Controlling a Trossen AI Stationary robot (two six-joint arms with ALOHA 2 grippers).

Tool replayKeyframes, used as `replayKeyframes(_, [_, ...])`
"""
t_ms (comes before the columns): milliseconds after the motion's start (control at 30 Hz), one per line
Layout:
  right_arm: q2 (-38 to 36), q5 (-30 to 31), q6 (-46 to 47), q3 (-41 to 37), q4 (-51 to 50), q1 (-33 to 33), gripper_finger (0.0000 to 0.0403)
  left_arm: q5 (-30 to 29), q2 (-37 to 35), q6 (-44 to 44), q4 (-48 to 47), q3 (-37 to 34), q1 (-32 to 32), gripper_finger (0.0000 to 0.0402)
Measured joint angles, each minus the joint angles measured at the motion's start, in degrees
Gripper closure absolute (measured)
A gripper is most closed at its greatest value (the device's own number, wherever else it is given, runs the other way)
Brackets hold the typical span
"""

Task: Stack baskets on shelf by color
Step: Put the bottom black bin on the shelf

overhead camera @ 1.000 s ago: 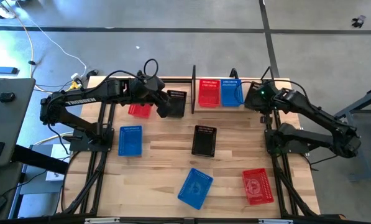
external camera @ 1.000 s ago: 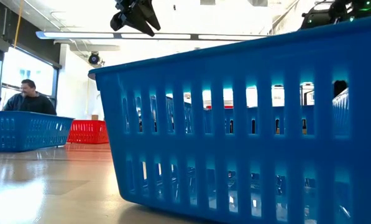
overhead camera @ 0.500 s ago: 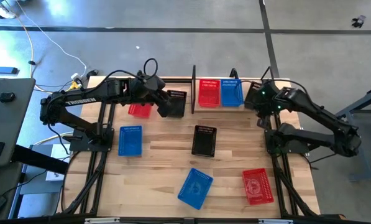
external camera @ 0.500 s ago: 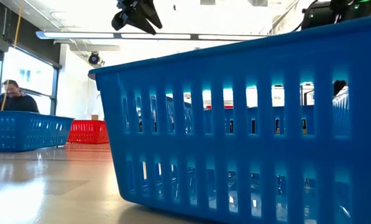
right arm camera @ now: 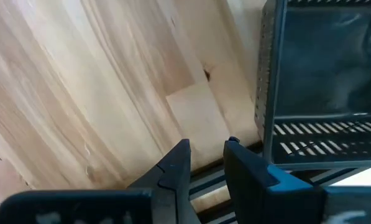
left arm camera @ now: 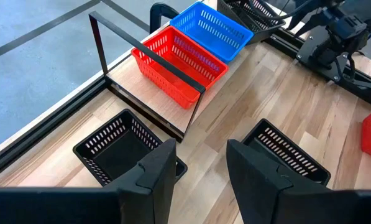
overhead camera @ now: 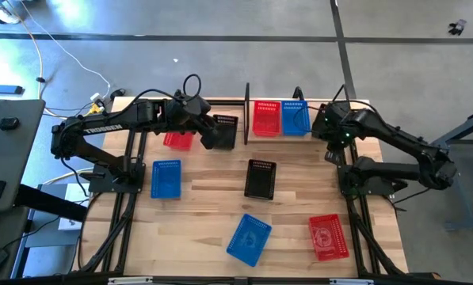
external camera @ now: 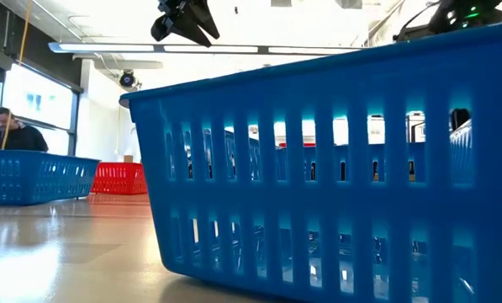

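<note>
The shelf's black basket (right arm camera: 271, 143) is sitting crooked beside the blue basket, so next my right gripper moves back over its inside (right arm camera: 334, 68) and nudges it straight before the next basket.
The shelf (overhead camera: 247, 111) stands at the table's far edge and holds a red basket (overhead camera: 266, 117), a blue basket (overhead camera: 295, 117) and, by the right arm, a black basket (right arm camera: 322, 81). My left gripper (left arm camera: 201, 163) is open and empty, hovering over the table between two black baskets, one (left arm camera: 120, 146) left of the shelf and one (left arm camera: 284, 155) mid-table. My right gripper (right arm camera: 207, 144) is open above bare wood beside the shelf's black basket, touching nothing. Loose on the table are a red basket (overhead camera: 178, 140), a blue one (overhead camera: 165, 178), another blue (overhead camera: 249, 239) and another red (overhead camera: 329, 237).
The low view is largely filled by the near blue basket (external camera: 318, 168); my left gripper (external camera: 183, 21) shows high above it. The arm-mount frames run along the table's left and right sides. A person sits in the room beyond the table (external camera: 7, 135).
My right arm has shifted slightly toward the table's left, closer to the shelf's right end; its fingers show no change. The left arm and all baskets have kept still.
</note>
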Motion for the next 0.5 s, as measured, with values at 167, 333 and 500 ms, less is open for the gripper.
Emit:
replayKeyframes(167, [3.9,3.6,2.6,0.0,0.3,0.0,0.0320,0.0,0.0,0.0,0.0,0.0,0.0,0.0270])
replayKeyframes(333, [4.8,8.9,5.4,0.0,0.2,0.0,0.0320,1.2,0.0,0.0,0.0,0.0,0.0,0.0270])
replayKeyframes(500, [4.7,11.8,7.9,-0.1,1.0,0.0,0.0320,1.7,0.0,0.0,0.0,0.0,0.0,0.0270])
